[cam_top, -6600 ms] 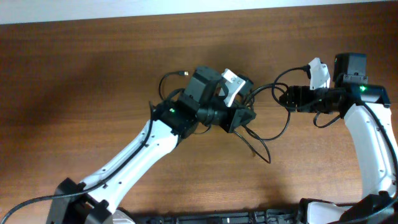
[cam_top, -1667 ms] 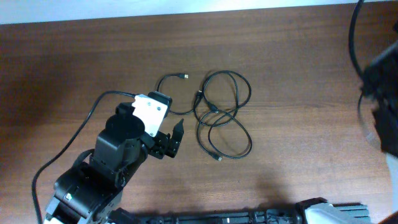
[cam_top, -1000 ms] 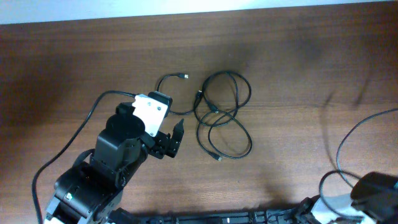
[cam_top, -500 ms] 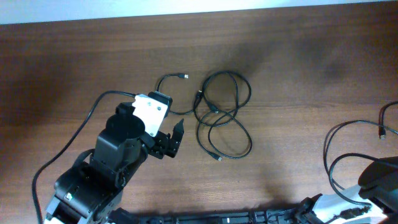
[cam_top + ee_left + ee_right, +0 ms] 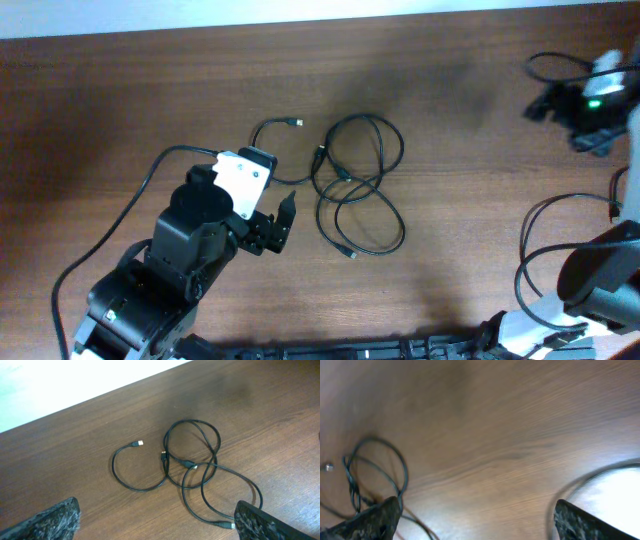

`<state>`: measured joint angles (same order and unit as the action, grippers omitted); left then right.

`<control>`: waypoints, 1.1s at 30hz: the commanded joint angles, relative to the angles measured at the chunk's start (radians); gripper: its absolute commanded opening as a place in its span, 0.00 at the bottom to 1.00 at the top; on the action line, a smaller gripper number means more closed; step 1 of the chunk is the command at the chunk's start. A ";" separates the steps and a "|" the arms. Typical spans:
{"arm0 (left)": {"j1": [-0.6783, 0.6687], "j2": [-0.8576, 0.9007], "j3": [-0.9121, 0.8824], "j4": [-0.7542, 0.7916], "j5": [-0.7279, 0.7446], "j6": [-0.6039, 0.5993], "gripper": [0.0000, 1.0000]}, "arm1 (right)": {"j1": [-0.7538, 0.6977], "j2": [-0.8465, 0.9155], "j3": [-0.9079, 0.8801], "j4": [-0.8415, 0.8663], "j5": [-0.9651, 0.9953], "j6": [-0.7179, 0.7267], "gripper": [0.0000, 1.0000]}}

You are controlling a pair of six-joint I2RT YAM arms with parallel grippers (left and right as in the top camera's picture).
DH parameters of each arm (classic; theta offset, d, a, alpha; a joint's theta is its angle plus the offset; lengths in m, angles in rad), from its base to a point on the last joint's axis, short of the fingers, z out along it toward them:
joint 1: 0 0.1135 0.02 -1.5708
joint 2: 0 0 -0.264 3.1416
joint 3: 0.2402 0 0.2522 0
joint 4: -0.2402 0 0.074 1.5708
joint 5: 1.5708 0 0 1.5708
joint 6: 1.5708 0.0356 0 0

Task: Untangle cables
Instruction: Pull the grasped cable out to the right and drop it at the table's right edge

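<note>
My open right gripper should keep moving in until its fingers close around a strand of cable, because the brown table [image 5: 465, 140] is clear from it to the crossing cable loops [image 5: 377, 180].
The cables [image 5: 358, 187] lie on the brown table as thin black loops that cross one another near the middle. A shorter cord [image 5: 268, 150] curves off to the left and ends in a small plug [image 5: 297, 123]. My left gripper [image 5: 281, 224] is open just left of the loops and touches nothing. In the left wrist view the cables [image 5: 192, 467] lie ahead of the open left gripper [image 5: 157, 525], and one plug [image 5: 227, 525] rests close to the right fingertip [image 5: 257, 522]. The right arm [image 5: 588, 103] is blurred at the far right. Its open right gripper [image 5: 480, 522] holds nothing, with the cables [image 5: 375, 477] to its left.
The table's far edge [image 5: 300, 25] meets a pale wall. Thick black arm wires [image 5: 535, 265] loop at the right side, and another arm wire [image 5: 140, 190] arcs over the left arm's base [image 5: 150, 290].
The right arm has swung from near the middle up to the far right of the table. The left arm has let go of the cables and moved back to the left.
</note>
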<state>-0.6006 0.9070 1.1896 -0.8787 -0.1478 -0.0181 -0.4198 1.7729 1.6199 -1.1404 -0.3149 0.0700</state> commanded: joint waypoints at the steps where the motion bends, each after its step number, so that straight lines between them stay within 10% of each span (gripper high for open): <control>1: 0.006 -0.003 0.004 0.001 -0.010 0.015 0.99 | 0.143 -0.001 -0.130 0.076 -0.076 -0.010 0.98; 11: 0.006 -0.003 0.004 0.001 -0.010 0.015 0.99 | 0.471 0.001 -0.385 0.482 -0.087 0.560 0.97; 33: 0.006 -0.003 0.004 0.001 -0.010 0.015 0.99 | 0.639 0.001 -0.661 0.871 -0.172 0.886 0.86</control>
<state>-0.5995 0.9070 1.1892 -0.8791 -0.1474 -0.0181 0.2092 1.7760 0.9688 -0.2924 -0.4881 0.9005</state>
